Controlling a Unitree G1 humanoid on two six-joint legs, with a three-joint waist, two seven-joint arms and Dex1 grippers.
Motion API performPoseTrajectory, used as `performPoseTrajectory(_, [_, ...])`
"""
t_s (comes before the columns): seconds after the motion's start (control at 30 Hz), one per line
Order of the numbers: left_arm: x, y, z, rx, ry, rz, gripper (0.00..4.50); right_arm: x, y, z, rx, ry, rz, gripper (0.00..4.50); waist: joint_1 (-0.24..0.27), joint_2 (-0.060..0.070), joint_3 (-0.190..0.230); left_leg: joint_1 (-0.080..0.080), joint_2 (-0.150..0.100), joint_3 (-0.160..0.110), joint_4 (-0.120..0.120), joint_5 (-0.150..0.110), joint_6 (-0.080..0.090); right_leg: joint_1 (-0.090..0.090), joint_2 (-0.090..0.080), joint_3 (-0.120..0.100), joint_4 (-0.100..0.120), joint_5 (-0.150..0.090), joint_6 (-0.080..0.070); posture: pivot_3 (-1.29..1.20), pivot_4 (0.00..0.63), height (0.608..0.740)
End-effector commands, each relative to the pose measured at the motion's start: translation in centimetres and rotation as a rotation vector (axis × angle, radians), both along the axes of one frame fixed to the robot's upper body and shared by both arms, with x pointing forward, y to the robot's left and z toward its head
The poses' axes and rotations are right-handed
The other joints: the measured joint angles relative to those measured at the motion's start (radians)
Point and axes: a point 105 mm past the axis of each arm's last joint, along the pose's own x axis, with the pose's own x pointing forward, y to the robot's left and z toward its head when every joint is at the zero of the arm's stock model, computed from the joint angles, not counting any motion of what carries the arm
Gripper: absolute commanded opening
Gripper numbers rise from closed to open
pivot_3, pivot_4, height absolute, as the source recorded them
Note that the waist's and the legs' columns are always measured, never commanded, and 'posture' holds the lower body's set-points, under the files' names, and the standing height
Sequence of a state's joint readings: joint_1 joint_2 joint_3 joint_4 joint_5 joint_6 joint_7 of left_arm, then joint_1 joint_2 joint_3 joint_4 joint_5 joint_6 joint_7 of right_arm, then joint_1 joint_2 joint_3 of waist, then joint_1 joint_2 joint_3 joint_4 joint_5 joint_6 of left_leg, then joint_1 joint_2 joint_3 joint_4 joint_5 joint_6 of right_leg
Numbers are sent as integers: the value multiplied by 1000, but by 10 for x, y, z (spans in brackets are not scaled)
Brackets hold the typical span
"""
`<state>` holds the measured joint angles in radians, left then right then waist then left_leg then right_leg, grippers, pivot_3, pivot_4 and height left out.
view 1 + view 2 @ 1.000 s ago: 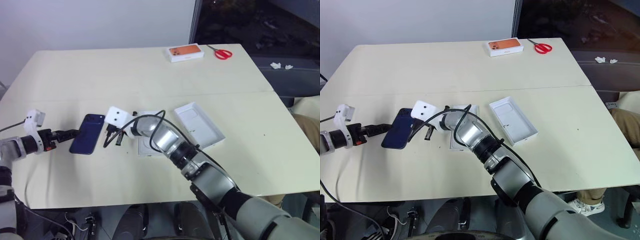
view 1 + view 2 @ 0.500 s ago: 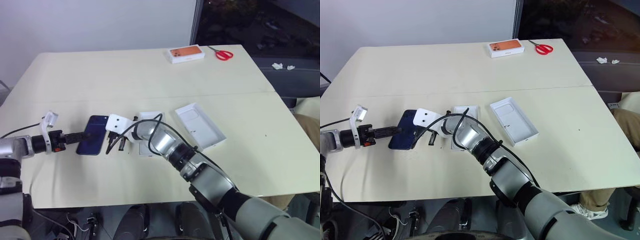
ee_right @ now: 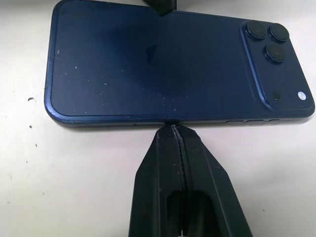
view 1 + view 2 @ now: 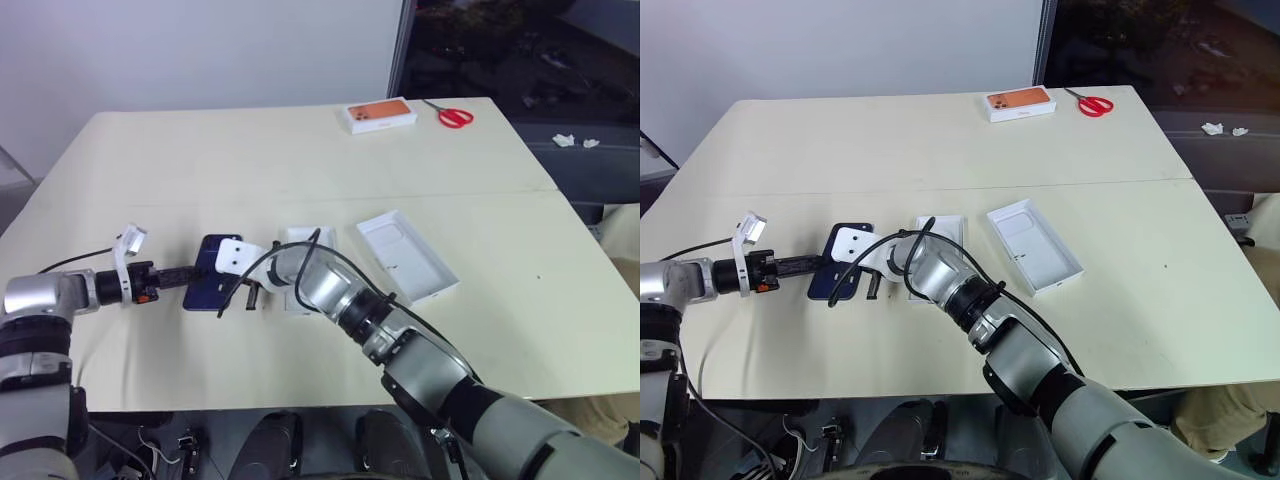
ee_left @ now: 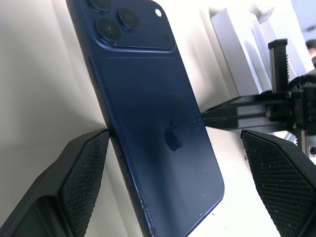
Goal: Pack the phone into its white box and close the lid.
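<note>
The phone [image 4: 211, 293] will go in at a tilt and settle flat when I lower it, because the white box [image 4: 304, 236] looks only just bigger than the phone.
The dark navy phone [image 5: 163, 123] lies back up on the table, its camera cluster at the far end. My left gripper [image 5: 174, 136] is open, and its two fingers [image 5: 84, 173] stand either side of the phone's near end without pinching it. My right gripper [image 3: 173, 129] is shut, its tips pressed against the phone's long right edge. The same phone [image 4: 823, 286] is partly covered there by my right wrist. The white box [image 4: 950, 228] lies just right of the phone, mostly under my right arm, its inside hidden.
A shallow white box lid [image 4: 408, 258] with a rounded recess lies right of my right arm. An orange-topped white box [image 4: 380, 113] and red scissors [image 4: 455, 116] sit at the table's far edge. Cables trail from both wrists.
The camera has shifted. My left gripper has come in from the left and now straddles the phone's near end. My right gripper stays shut against the phone's right edge.
</note>
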<state>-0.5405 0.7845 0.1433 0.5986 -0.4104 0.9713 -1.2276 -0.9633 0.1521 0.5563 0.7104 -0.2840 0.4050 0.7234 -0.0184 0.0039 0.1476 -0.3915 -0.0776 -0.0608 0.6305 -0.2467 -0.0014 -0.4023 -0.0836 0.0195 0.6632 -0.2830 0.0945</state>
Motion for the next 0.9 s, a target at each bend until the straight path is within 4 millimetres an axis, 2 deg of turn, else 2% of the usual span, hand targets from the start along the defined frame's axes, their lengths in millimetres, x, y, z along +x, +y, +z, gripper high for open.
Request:
performPoseTrajectory(0.03, [-16,-30,-40,-113,194,-18,4470,-1,3,2,-8,-16,15,0,3,2,-1,0,0,0,0,0,0,0,0,0,0,0,0,0,150,740])
performPoseTrajectory(0.13, [-11,-37,-31,-181,190,-3,4470,0,1,3,-9,-20,12,0,5,2,-1,0,-1,0,1,0,0,1,-1,0,0,0,0,0,150,740])
performPoseTrajectory(0.27, [-15,-39,-33,-189,206,-11,4470,2,0,4,-11,-33,16,0,5,2,-1,0,-1,0,1,0,0,1,-1,0,-1,0,0,0,150,740])
performPoseTrajectory(0.57, [-16,-28,-37,-174,211,37,4470,2,-4,0,-21,-32,18,0,4,2,-1,0,-1,0,0,0,0,1,-1,0,-2,0,0,0,150,740])
performPoseTrajectory(0.67, [-17,-24,-38,-171,210,49,3623,2,-4,-1,-23,-32,20,0,0,1,-1,0,-1,0,0,0,0,1,-1,0,-2,0,0,0,150,740])
performPoseTrajectory(0.73, [-17,-24,-38,-173,209,52,2727,2,-4,-1,-23,-33,20,0,-3,1,-1,0,-1,0,0,0,0,1,-1,0,-2,0,0,0,150,740])
performPoseTrajectory(0.9, [-20,-22,-41,-170,217,54,2727,3,-5,-1,-26,-37,22,0,-2,1,-1,0,0,0,-1,0,0,1,-1,0,-2,0,0,0,150,740])
